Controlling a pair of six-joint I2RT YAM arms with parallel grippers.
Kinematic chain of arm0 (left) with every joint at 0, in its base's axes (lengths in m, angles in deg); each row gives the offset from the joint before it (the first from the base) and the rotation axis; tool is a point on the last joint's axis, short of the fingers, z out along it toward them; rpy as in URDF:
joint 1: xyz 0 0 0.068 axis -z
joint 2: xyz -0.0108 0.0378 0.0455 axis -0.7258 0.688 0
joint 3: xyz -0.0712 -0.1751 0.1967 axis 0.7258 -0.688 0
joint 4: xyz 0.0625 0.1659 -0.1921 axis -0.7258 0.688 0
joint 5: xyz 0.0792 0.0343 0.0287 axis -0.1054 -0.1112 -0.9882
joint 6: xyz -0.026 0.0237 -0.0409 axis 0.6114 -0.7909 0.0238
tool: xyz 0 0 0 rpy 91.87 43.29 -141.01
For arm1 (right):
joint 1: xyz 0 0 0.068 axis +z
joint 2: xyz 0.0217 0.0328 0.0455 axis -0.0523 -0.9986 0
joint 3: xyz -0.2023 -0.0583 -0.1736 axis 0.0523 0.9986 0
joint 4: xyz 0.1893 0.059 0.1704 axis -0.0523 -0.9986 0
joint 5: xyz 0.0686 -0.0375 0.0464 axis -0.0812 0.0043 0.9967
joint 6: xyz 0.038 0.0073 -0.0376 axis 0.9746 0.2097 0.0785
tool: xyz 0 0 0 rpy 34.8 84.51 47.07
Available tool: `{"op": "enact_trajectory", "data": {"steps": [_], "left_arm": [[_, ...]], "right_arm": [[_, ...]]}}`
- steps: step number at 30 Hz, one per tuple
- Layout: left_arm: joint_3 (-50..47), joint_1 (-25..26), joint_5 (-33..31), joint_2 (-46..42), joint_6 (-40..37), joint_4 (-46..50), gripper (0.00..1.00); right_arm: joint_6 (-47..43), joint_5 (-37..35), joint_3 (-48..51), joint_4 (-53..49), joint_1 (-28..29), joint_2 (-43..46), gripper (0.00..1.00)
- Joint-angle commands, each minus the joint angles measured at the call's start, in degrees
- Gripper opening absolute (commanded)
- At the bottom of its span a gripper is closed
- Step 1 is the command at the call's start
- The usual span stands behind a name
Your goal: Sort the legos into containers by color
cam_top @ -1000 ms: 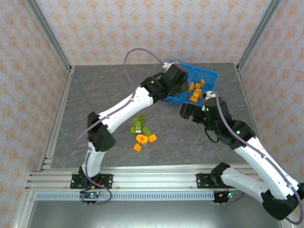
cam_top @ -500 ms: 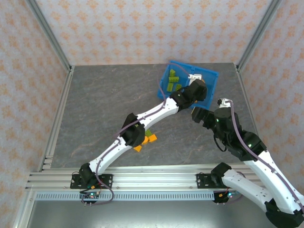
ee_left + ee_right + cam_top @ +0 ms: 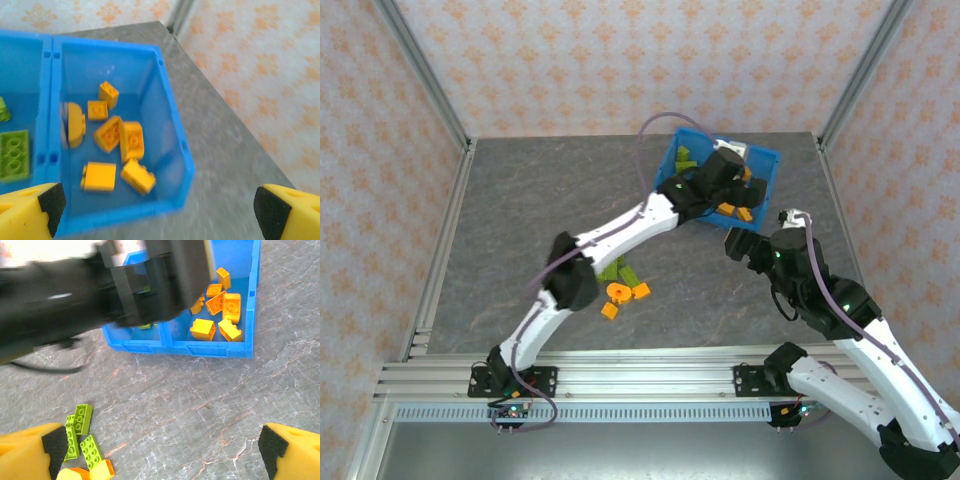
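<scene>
My left gripper should draw back before my right gripper takes a loose green lego, as my left arm reaches across the green compartment toward the orange one.
The blue bin stands at the back right of the table. Its right compartment holds several orange legos; its left one holds green legos. My left gripper hangs open above the orange compartment's near corner, with nothing between its fingers. My right gripper stands open over bare table in front of the bin. Loose green legos, an orange ring and orange bricks lie mid-table, partly under the left arm.
My left arm reaches across the bin's left compartment and hides part of it. Loose green bricks lie to the left of my right gripper. Aluminium posts and patterned walls close in the grey stone-look table.
My left arm has swung from the bin's left side across to its right compartment. My right arm drew back a little to the right, then stayed put.
</scene>
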Motion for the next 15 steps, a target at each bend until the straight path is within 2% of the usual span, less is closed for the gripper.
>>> {"op": "enact_trajectory", "data": {"steps": [1, 4, 9, 12, 15], "left_arm": [[-17.98, -0.25, 3.77, -20.05, -8.77, -8.43, 1.00], [-29.12, -0.25, -1.12, -33.39, -15.44, -4.33, 1.00], [-48.71, -0.12, -0.94, -55.32, -24.89, 0.48, 1.00], [-56.60, -0.06, -1.15, -67.28, -30.34, 6.21, 1.00], [-63.54, -0.05, 4.19, -78.21, -39.33, 12.61, 1.00]], "right_arm": [[-2.86, 2.22, 0.16, 0.12, 0.01, -0.62, 0.99], [-6.01, 8.65, 0.33, 2.97, 0.00, -3.21, 0.98], [-8.72, 23.46, -0.31, 7.03, 0.39, -13.43, 0.96], [-8.97, 26.55, -1.35, 8.54, 2.57, -20.55, 0.95], [-9.63, 27.10, -3.02, 9.45, 7.30, -27.38, 0.95]]}}
